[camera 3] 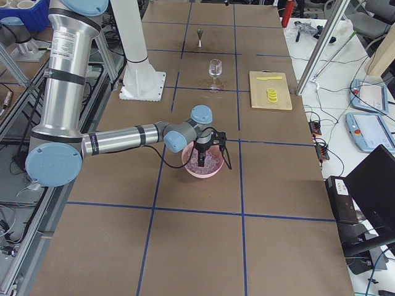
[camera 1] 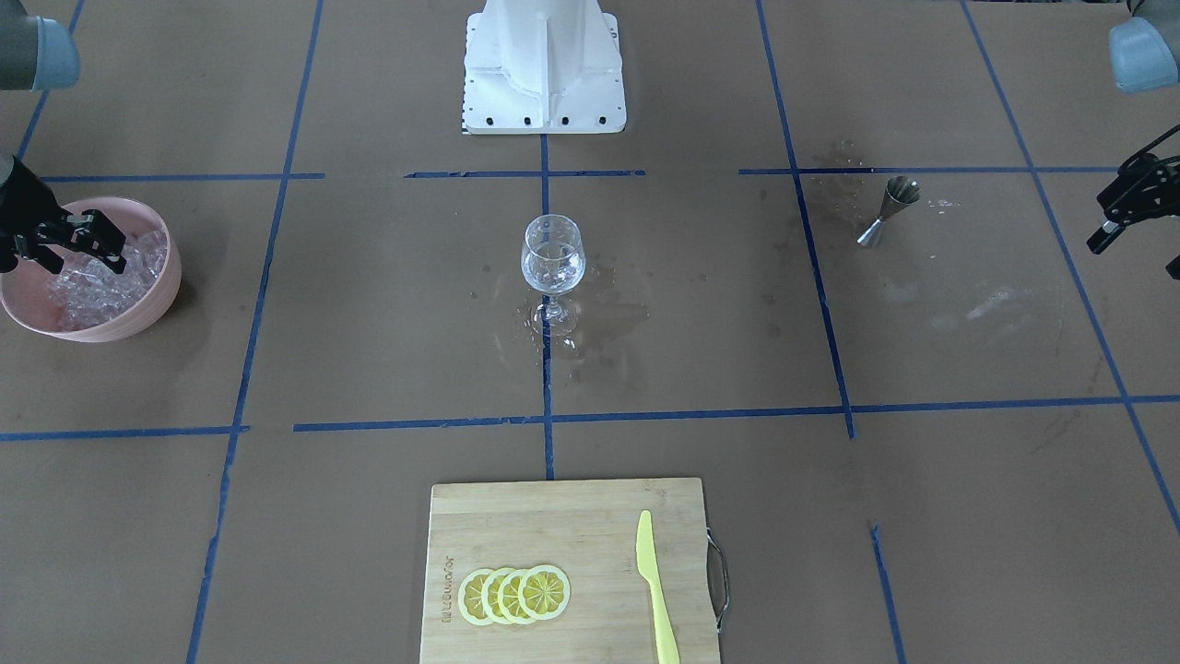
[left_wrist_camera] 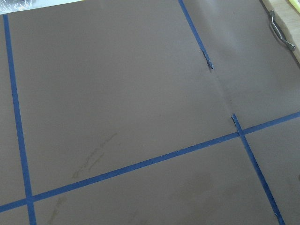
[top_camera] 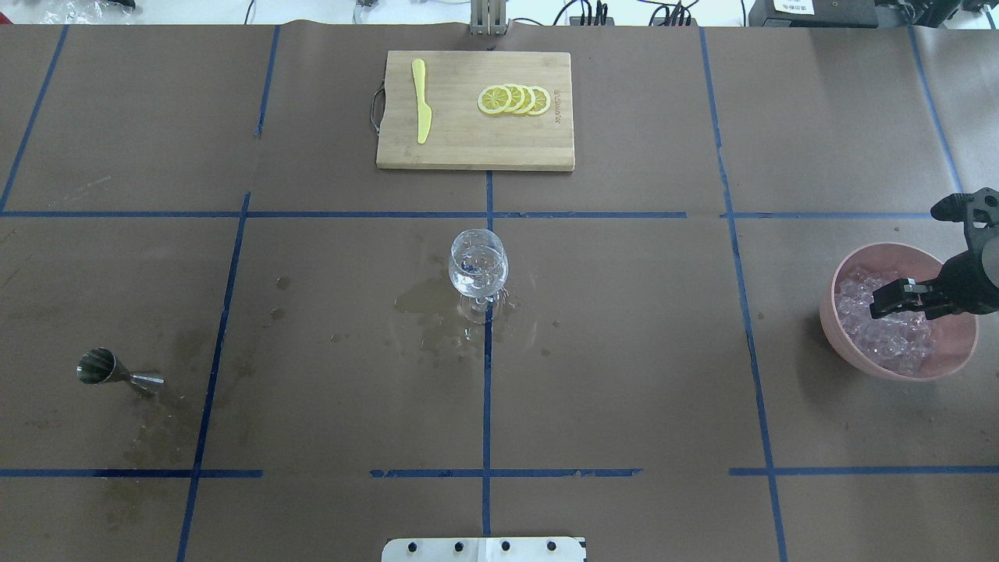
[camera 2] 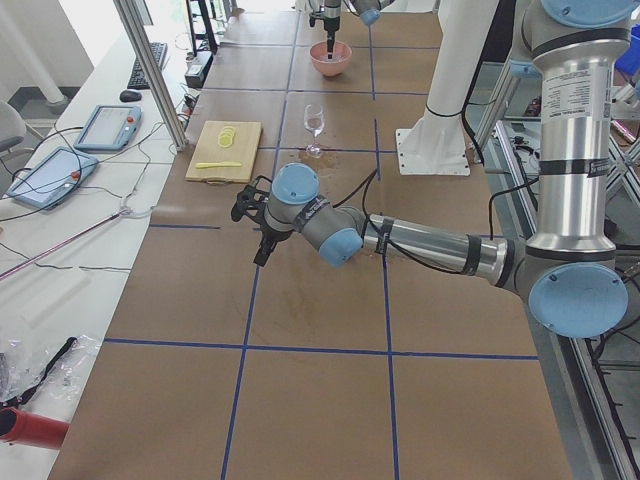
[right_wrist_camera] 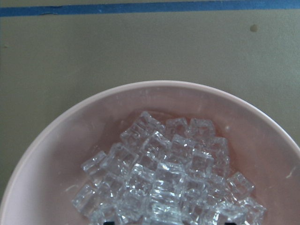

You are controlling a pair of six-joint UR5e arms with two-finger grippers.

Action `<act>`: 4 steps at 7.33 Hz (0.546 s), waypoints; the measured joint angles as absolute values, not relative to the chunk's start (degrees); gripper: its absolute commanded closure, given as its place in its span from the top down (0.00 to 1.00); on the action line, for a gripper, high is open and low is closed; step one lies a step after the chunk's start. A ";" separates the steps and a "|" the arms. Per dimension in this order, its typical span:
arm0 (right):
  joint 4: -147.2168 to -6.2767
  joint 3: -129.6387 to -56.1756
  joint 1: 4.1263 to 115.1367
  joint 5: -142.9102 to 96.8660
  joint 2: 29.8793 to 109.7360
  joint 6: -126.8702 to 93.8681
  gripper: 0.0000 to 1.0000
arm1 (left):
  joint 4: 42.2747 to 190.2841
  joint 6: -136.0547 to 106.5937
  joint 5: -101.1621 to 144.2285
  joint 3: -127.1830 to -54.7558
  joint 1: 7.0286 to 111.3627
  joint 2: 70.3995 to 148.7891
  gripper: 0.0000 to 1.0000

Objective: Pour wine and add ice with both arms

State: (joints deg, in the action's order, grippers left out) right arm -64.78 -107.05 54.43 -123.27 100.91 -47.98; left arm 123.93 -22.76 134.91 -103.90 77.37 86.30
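My gripper will lift the one ice cube free by itself, because the heaped cubes show sharp, separate edges with gaps between them.
The wine glass stands at the table's middle, with wet patches around its foot; it also shows in the overhead view. It holds some clear liquid, the wine; I cannot tell whether cubes are in it. The ice sits in a pink bowl, and shows in the lower part of the right wrist view. My right gripper is open, fingers down just over the ice, holding nothing. My left gripper is open and empty at the table's far left end, above bare paper.
A steel jigger stands upright on a stained patch at the left. A wooden cutting board at the far side carries lemon slices and a yellow knife. The white pedestal is behind the glass.
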 measured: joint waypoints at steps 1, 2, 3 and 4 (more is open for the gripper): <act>-64.78 -106.94 54.41 -123.25 100.90 -47.97 0.00 | 123.92 -22.76 134.91 -104.07 77.41 86.21 1.00; -64.78 -106.90 54.41 -123.27 100.87 -47.93 0.00 | 123.92 -22.76 134.91 -104.19 77.49 86.14 1.00; -64.78 -106.89 54.41 -123.34 100.84 -47.91 0.00 | 123.93 -22.76 134.91 -104.27 77.55 86.06 1.00; -64.77 -106.91 54.40 -123.40 100.83 -47.88 0.00 | 123.93 -22.76 134.91 -104.28 77.58 86.01 1.00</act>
State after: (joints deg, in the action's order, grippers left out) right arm -64.77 -106.91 54.40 -123.40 100.83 -47.88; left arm 123.93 -22.76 134.91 -104.28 77.58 86.01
